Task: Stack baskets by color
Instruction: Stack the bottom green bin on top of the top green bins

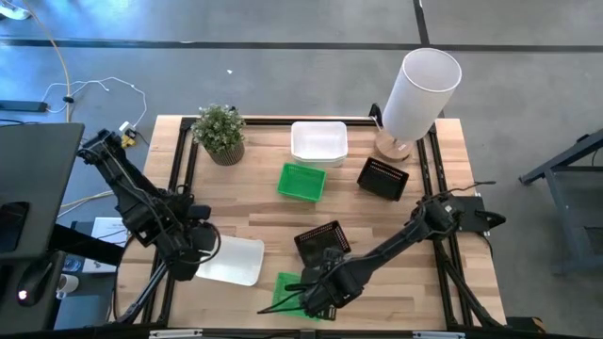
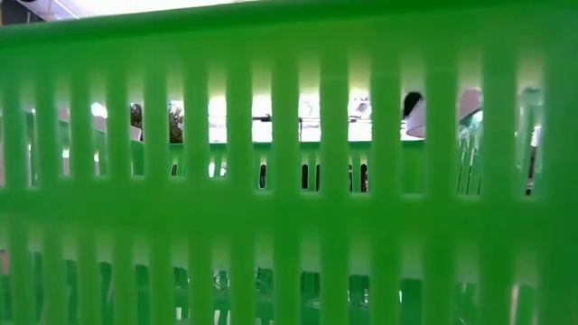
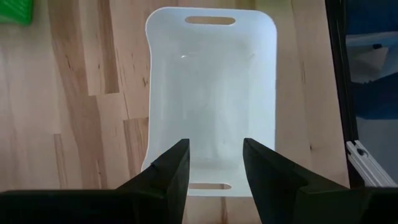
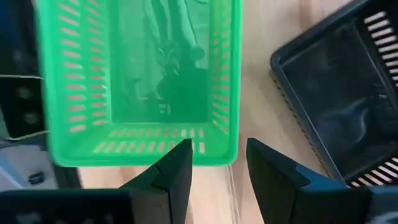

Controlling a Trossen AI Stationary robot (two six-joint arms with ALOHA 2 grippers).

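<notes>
I expect the near green basket [image 1: 287, 294] to fit inside the far green basket when I lower it, because its slotted sides slope inward [image 4: 85, 81] to a smaller bottom.
A green basket [image 1: 285, 282] [image 4: 137, 74] sits at the table's near edge, and its mesh wall [image 2: 289, 208] fills the low view. My right gripper [image 1: 317, 294] [image 4: 216, 146] hangs open just above that basket's end wall, fingers pointing down. A black basket [image 1: 320, 238] [image 4: 348, 106] lies close beside it, on its far side. At the near left a white basket [image 1: 236, 261] [image 3: 211, 81] rests flat, with my left gripper [image 1: 193, 256] [image 3: 214, 146] open above one short end. Farther back stand a white basket [image 1: 318, 141], a green one [image 1: 301, 181] and a black one [image 1: 383, 177].
A small potted plant [image 1: 220, 132] stands at the far left of the table. A tall white cylinder [image 1: 421, 89] on a wooden foot stands at the far right. Dark frame rails [image 1: 435, 179] run along both sides. Bare wood lies between the far and near baskets.
</notes>
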